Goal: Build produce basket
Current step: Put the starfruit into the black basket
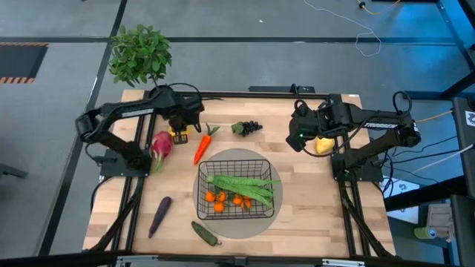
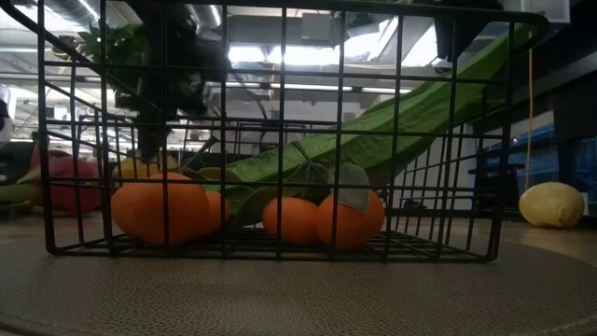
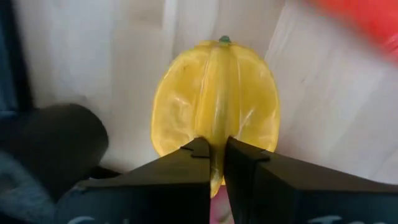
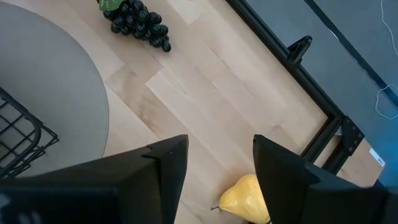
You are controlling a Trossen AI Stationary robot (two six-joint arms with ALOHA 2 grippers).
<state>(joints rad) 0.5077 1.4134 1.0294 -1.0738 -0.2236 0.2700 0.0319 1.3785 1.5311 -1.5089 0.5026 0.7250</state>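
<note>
The robot's left gripper has the starfruit's rib (image 3: 219, 93) between its fingers and the basket is open above the tangerines (image 1: 211, 196), so the left gripper next goes on over the tangerines and lets go there.
The black wire basket (image 1: 239, 189) stands on a round grey mat (image 1: 215, 159) and holds green beans (image 1: 249, 185) and tangerines (image 1: 223, 200). My left gripper (image 1: 178, 127) is at the far left, shut on the starfruit. The carrot (image 1: 201, 147), dragon fruit (image 1: 160, 145), grapes (image 1: 247, 127), eggplant (image 1: 159, 215) and cucumber (image 1: 205, 233) lie on the table. My right gripper (image 4: 217, 162) is open and empty above the table, beside the pear (image 1: 324, 144). My left gripper pinches a raised rib of the starfruit between its two fingertips (image 3: 196, 152), which stand almost together. The fingers come from above, pointing down. Whether the starfruit is off the table, I cannot tell.
A leafy potted plant (image 1: 139, 55) stands beyond the table's far left corner. The grapes also show in the right wrist view (image 4: 137, 22), past the mat's edge. Bare wood lies between the mat and the table's right edge.
</note>
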